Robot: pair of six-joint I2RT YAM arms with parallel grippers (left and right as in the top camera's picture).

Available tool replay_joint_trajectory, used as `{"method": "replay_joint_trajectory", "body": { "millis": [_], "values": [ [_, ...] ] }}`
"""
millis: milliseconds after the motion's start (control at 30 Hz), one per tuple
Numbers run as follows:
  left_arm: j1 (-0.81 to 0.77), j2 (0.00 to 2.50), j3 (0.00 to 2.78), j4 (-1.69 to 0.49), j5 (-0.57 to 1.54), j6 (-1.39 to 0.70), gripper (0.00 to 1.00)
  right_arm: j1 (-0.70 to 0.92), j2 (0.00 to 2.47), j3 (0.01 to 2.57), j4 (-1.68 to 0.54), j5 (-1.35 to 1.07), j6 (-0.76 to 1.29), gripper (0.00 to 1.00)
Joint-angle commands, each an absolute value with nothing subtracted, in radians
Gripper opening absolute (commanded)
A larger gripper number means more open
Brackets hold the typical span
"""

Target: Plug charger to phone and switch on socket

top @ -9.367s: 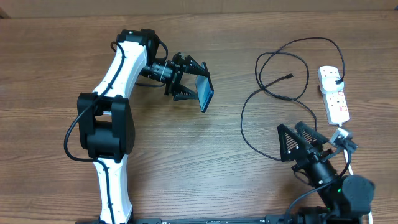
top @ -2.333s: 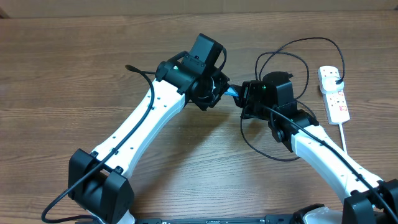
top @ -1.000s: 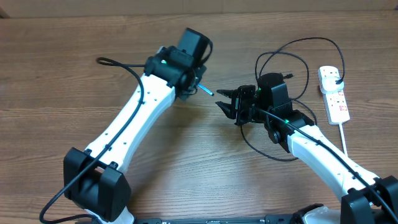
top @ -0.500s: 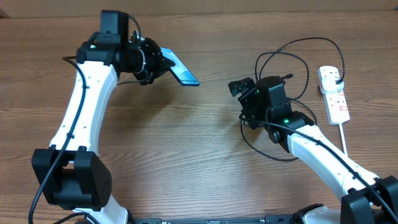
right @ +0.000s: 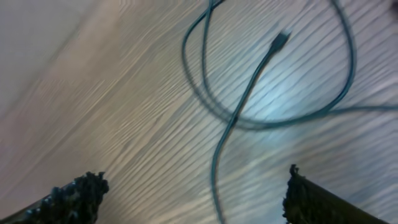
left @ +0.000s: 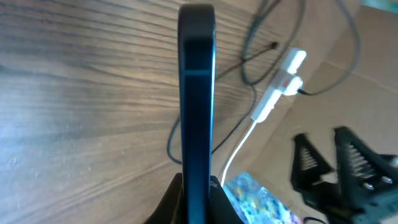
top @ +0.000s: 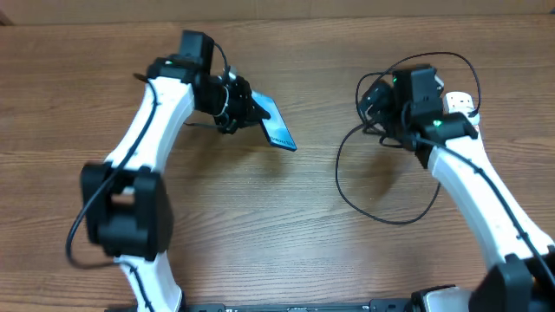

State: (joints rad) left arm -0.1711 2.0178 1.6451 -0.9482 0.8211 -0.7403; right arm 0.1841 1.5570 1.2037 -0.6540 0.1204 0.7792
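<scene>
The black cable is lying in loose loops, so I expect its slack to trail along when I carry the connector tip, while the socket stays put.
My left gripper is shut on the phone and holds it above the table at the upper left of centre. In the left wrist view the phone stands edge-on between the fingers. The charger's black cable lies in loops on the table at the right. Its connector tip lies free on the wood, ahead of my right gripper, which is wide open and empty. From overhead the right gripper hovers over the cable's upper loops. The socket is partly hidden behind the right arm.
The white socket and its thick white cord show past the phone in the left wrist view. The table's far edge runs along the top of the overhead view. Bare wood lies between the two arms.
The right gripper has come down and forward, over the cable near the socket, and is still wide open. The left arm has carried the phone away to the left.
</scene>
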Motion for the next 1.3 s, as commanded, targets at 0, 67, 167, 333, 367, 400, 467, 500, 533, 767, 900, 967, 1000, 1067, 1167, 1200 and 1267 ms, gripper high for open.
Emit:
{"method": "replay_joint_trajectory", "body": {
  "millis": [0,67,167,333,367,400,467,500,533,767,900,967,1000,1067,1167,1200,1267],
  "values": [
    [-0.198,2.135,1.656,-0.882,1.101,-0.759,0.04,0.154,1.694,1.257,-0.648,0.219,0.731,0.77],
    [-0.209,2.188,1.656,-0.857,1.182,-0.759,0.04,0.148,1.78,1.287,-0.629,0.273,0.731,0.7],
    [-0.223,2.201,1.656,-0.858,1.182,-0.759,0.04,0.142,1.884,1.321,-0.587,0.309,0.731,0.67],
    [-0.229,2.201,1.656,-0.859,1.203,-0.759,0.04,0.141,1.993,1.322,-0.456,0.368,0.731,0.65],
    [-0.229,2.201,1.656,-0.859,1.206,-0.759,0.04,0.139,2.01,1.322,-0.437,0.374,0.731,0.65],
    [-0.229,2.201,1.656,-0.859,1.205,-0.759,0.04,0.138,2.031,1.322,-0.416,0.374,0.731,0.65],
    [-0.229,2.201,1.656,-0.859,1.205,-0.759,0.04,0.138,2.06,1.322,-0.392,0.374,0.732,0.62],
    [-0.229,2.201,1.656,-0.859,1.205,-0.759,0.04,0.138,2.074,1.322,-0.386,0.374,0.731,0.6],
    [-0.229,2.201,1.656,-0.859,1.205,-0.759,0.04,0.138,2.086,1.322,-0.383,0.374,0.731,0.58],
    [-0.229,2.201,1.656,-0.859,1.194,-0.76,0.04,0.138,2.104,1.322,-0.35,0.379,0.731,0.39],
    [-0.229,2.201,1.656,-0.859,1.194,-0.76,0.04,0.138,2.104,1.322,-0.334,0.381,0.731,0.26],
    [-0.229,2.201,1.656,-0.859,1.195,-0.76,0.04,0.138,2.104,1.322,-0.334,0.381,0.731,0.18],
    [-0.229,2.201,1.656,-0.859,1.195,-0.76,0.04,0.138,2.104,1.322,-0.334,0.38,0.731,0.14],
    [-0.229,2.201,1.656,-0.863,1.195,-0.76,0.04,0.138,2.098,1.329,-0.336,0.372,0.727,0.04],
    [-0.229,2.201,1.656,-0.862,1.194,-0.764,0.04,0.138,2.061,1.356,-0.356,0.3,0.648,0.04],
    [-0.228,2.201,1.656,-0.862,1.195,-0.764,0.04,0.138,2.033,1.369,-0.376,0.273,0.638,0.04],
    [-0.228,2.201,1.656,-0.849,1.201,-0.755,0.04,0.138,1.956,1.392,-0.426,0.218,0.638,0.04]
  ]
}}
